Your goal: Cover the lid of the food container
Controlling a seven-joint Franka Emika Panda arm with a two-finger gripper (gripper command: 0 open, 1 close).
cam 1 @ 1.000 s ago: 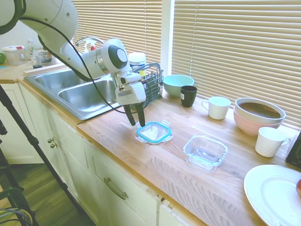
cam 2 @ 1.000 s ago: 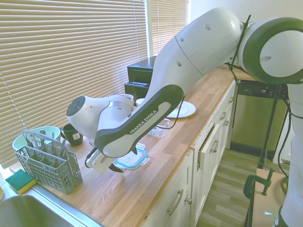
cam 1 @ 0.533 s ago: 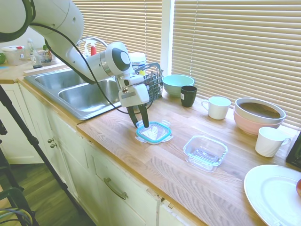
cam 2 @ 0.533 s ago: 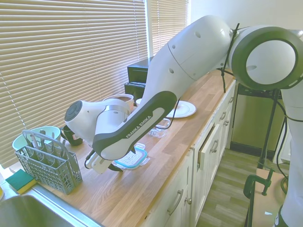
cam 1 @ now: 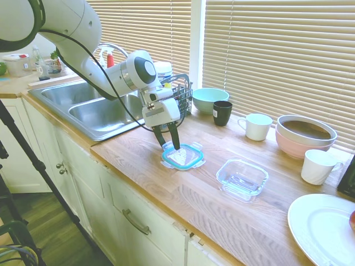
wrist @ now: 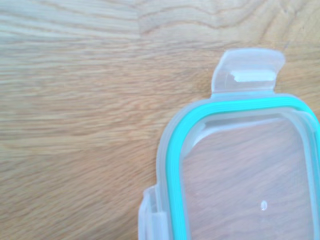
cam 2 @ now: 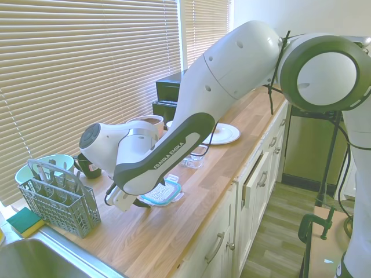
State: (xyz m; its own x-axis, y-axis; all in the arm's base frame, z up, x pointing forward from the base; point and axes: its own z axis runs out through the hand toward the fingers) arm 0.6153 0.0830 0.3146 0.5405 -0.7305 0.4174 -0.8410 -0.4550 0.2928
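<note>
The robot's fingers are at one edge [cam 1: 171, 147] with most of the lid [cam 1: 183, 157] sticking out past them, so I expect the lid to tip and hang steeply when the gripper lifts.
The lid [cam 1: 182, 157], clear with a teal rim and snap tabs, lies flat on the wooden counter [cam 1: 144, 166] near its front edge. My gripper [cam 1: 171, 145] points down at the lid's sink-side edge, open, with its dark fingertips [cam 1: 165, 145] close to the rim; I cannot tell whether they touch it. The food container [cam 1: 242, 178], an empty clear glass dish, stands a hand's width to the right of the lid. In the second exterior view the lid [cam 2: 163, 192] shows beside the arm. In the wrist view one corner of the lid [wrist: 240, 165] and two tabs take up the lower right, with bare counter filling the rest.
A grey cutlery basket [cam 1: 180, 100] and the sink [cam 1: 94, 111] lie behind and left of the gripper. A mint bowl [cam 1: 209, 100], black cup [cam 1: 222, 112], white mugs [cam 1: 257, 126], a pink bowl [cam 1: 305, 136] and a white plate [cam 1: 324, 227] stand to the right.
The gripper has moved right and lower, from just off the lid's left side to its rim. The lid and the container have stayed in place.
</note>
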